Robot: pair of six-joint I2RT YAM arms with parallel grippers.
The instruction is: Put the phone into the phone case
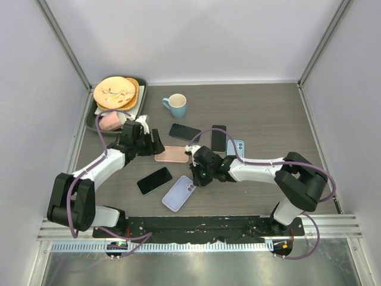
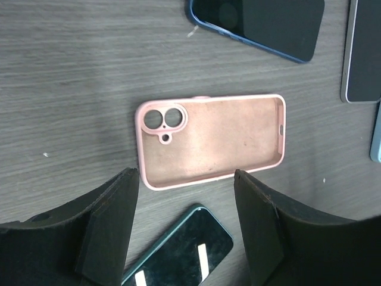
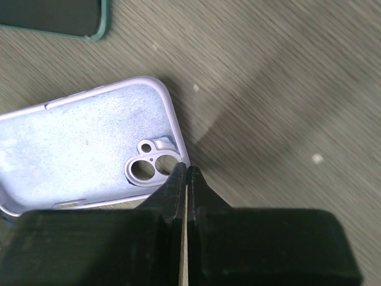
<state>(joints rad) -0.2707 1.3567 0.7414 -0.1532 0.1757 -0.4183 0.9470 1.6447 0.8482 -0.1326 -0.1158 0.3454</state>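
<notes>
My right gripper is on the side toward which the lavender case lies slanted (image 1: pixel 178 195), so it should move back and my left gripper should turn the case by its camera-hole end (image 1: pixel 190 186).
An empty pink phone case (image 2: pixel 211 140) lies open side up on the wooden table; in the top view the pink case (image 1: pixel 172 154) sits just right of my left gripper (image 1: pixel 147 143). That left gripper (image 2: pixel 186 199) is open and holds nothing, with a dark phone (image 2: pixel 178 250) lying below its fingers. The same phone (image 1: pixel 154 180) lies left of an empty lavender case (image 1: pixel 178 193). My right gripper (image 3: pixel 186 171) is shut, its tips at the camera-hole corner of the lavender case (image 3: pixel 77 155). Whether the tips pinch the rim is unclear.
Two more dark phones (image 1: pixel 184 131) (image 1: pixel 218 138) lie behind the pink case, and a light blue case (image 1: pixel 237 147) lies to its right. A blue cup (image 1: pixel 175 105) stands further back. A dark tray (image 1: pixel 91 121) with plates fills the far left corner. A teal-edged phone (image 3: pixel 53 15) lies beside the lavender case.
</notes>
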